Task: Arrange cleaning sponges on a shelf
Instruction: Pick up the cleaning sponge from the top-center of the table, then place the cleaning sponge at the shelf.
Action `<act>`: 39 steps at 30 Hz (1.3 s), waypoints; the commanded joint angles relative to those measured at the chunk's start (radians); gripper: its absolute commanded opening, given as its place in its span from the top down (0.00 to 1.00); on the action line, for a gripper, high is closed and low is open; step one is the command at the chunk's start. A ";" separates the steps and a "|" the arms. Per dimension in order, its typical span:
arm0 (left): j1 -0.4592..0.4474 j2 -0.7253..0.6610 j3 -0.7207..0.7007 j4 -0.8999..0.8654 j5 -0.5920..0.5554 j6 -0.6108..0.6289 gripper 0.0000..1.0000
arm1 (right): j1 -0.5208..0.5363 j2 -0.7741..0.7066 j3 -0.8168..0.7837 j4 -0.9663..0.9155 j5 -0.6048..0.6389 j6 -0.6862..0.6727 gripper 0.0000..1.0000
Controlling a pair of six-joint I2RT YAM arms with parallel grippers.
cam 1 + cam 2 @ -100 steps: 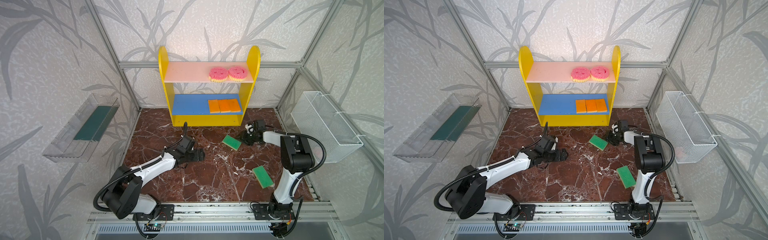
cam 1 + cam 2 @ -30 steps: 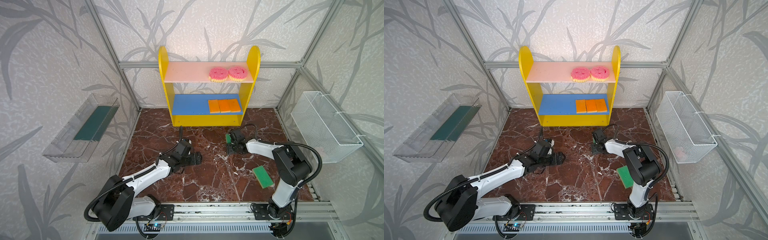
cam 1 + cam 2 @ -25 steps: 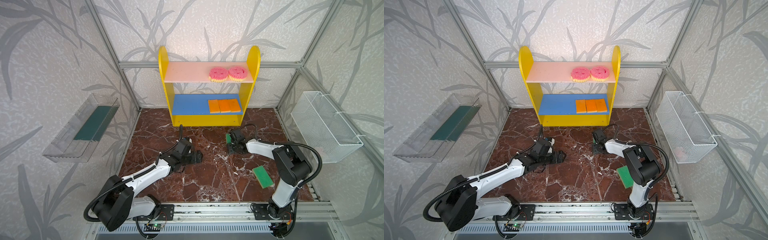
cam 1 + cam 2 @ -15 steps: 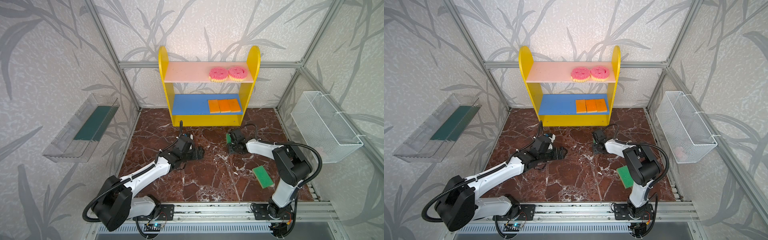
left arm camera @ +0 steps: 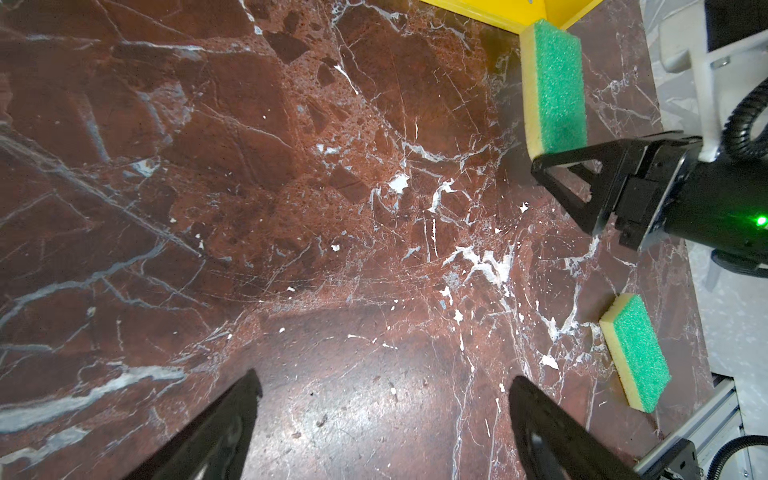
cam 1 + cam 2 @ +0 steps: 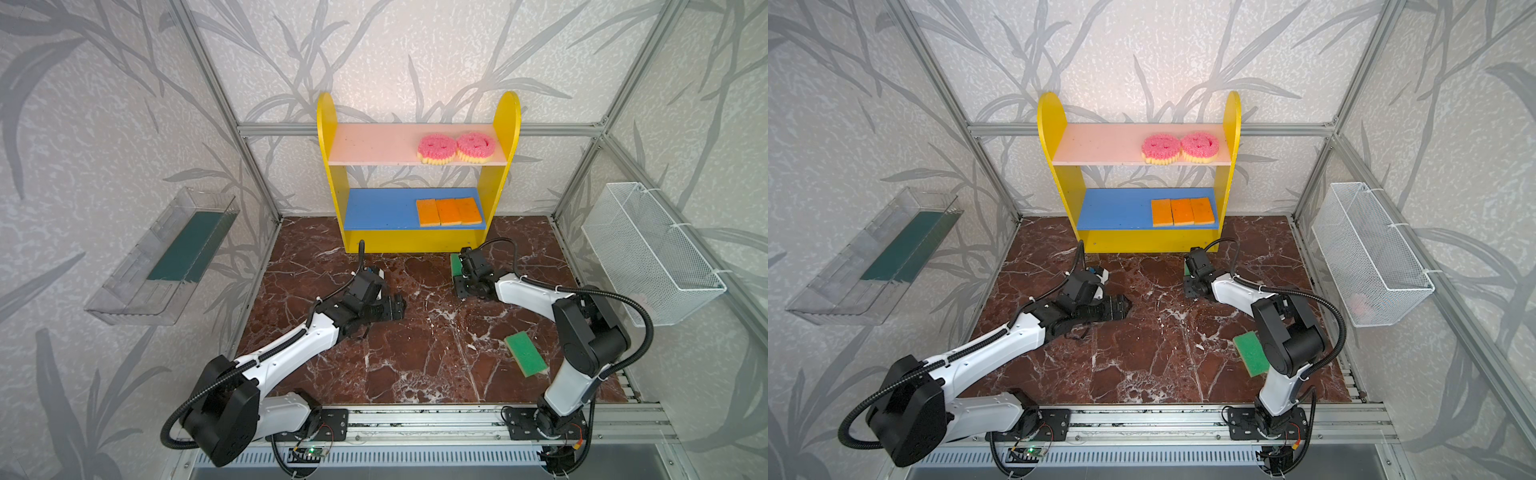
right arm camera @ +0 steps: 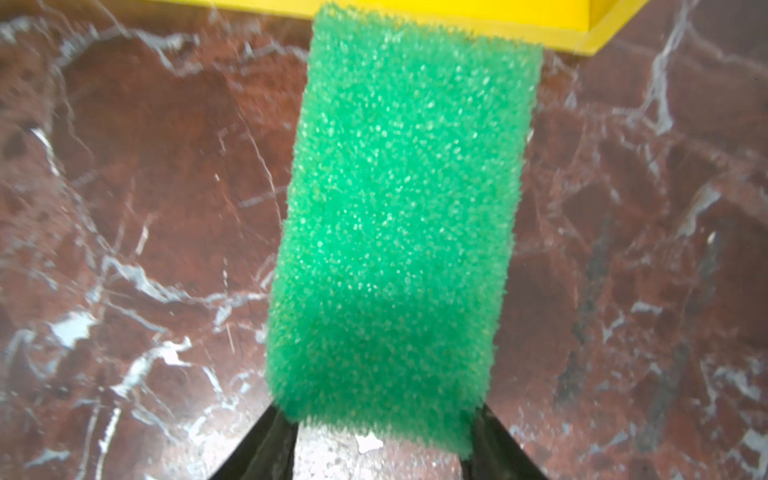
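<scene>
The green sponge's far end (image 6: 456,257) is the only part that reaches the shelf's yellow base. Next, my right gripper sets it down there and opens, then pushes the sponge's near end (image 7: 380,392) in with closed fingers.
The shelf (image 6: 332,166) stands at the back; two pink round sponges (image 6: 455,147) lie on its pale pink board and three orange sponges (image 6: 449,212) lie side by side on the blue board. Just in front of the shelf's base, my right gripper (image 7: 380,415) is shut on the near end of a green sponge (image 7: 399,216), one finger on each long side. In a top view that sponge (image 6: 455,264) is mostly hidden by the gripper. A second green sponge (image 6: 525,353) lies on the floor at the front right. My left gripper (image 5: 382,382) stands open over bare marble, holding nothing.
A white wire basket (image 6: 648,253) hangs on the right wall and a clear tray with a dark green liner (image 6: 166,253) hangs on the left wall. The right arm's elbow (image 6: 590,332) rises beside the second green sponge. Aluminium rails run along the front edge.
The right gripper has moved toward the shelf with the green sponge. The left gripper has risen a little, still open.
</scene>
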 commanded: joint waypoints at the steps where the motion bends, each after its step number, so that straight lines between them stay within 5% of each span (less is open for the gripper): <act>1: 0.007 -0.037 0.044 -0.065 -0.035 0.041 0.05 | -0.026 0.007 0.041 0.034 -0.009 -0.028 0.42; 23: 0.103 0.088 0.150 -0.095 0.050 0.076 0.04 | -0.096 0.289 0.408 -0.009 -0.009 -0.111 0.40; 39: 0.122 0.156 0.174 -0.091 0.070 0.082 0.05 | -0.136 0.370 0.490 0.028 0.015 -0.127 0.39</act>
